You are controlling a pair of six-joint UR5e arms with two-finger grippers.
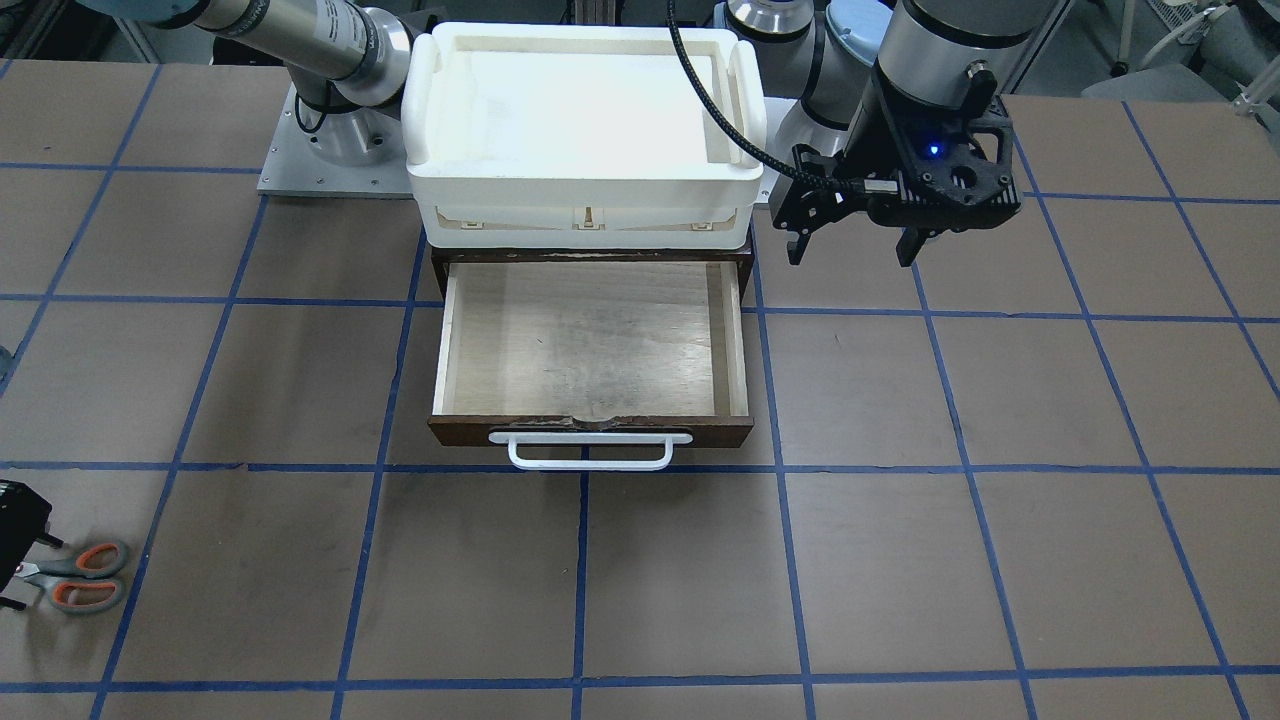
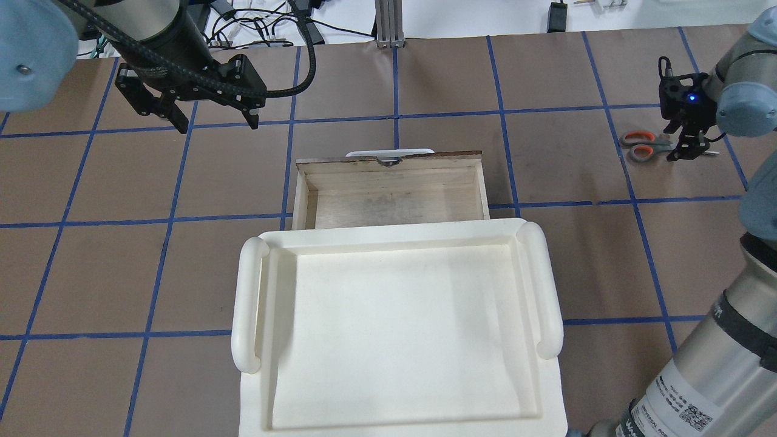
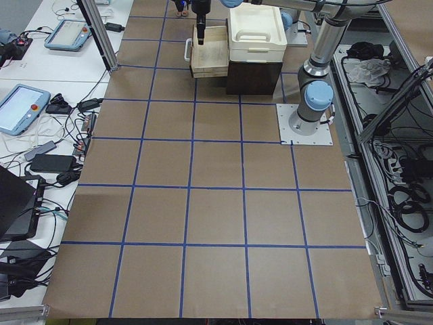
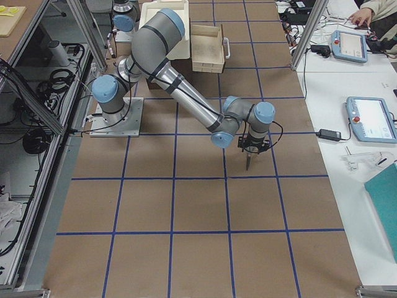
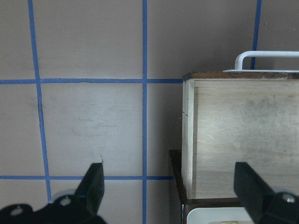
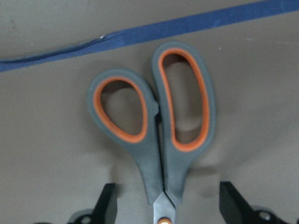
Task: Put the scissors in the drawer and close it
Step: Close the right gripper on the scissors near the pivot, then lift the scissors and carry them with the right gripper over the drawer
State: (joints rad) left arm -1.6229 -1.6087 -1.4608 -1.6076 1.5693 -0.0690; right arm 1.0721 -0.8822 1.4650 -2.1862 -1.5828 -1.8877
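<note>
I expect the scissors [image 1: 74, 578] to stay closed and level when I lift them, because the grey-and-orange handles meet [image 6: 158, 110] and my right gripper is around both of them near the scissors' pivot.
The scissors [image 1: 85, 575] lie flat on the table, far off to the robot's right of the drawer, and they also show in the overhead view [image 2: 640, 145]. In the right wrist view their grey-and-orange handles [image 6: 154, 126] are closed. My right gripper [image 6: 170, 205] is open and low over them, one finger on each side near the pivot; the blades stick out past it. The drawer [image 1: 590, 340] is pulled open and empty, with its white handle [image 1: 590, 452] in front. My left gripper [image 2: 215, 118] is open and empty, in the air beside the drawer's side wall [image 5: 189, 135].
A white plastic tray-box [image 1: 585, 130] sits on the dark cabinet over the drawer. Blue tape lines grid the brown table. The right arm's links [image 4: 186, 93] stretch low across the table. Tablets and cables lie past the table edge [image 3: 27, 108].
</note>
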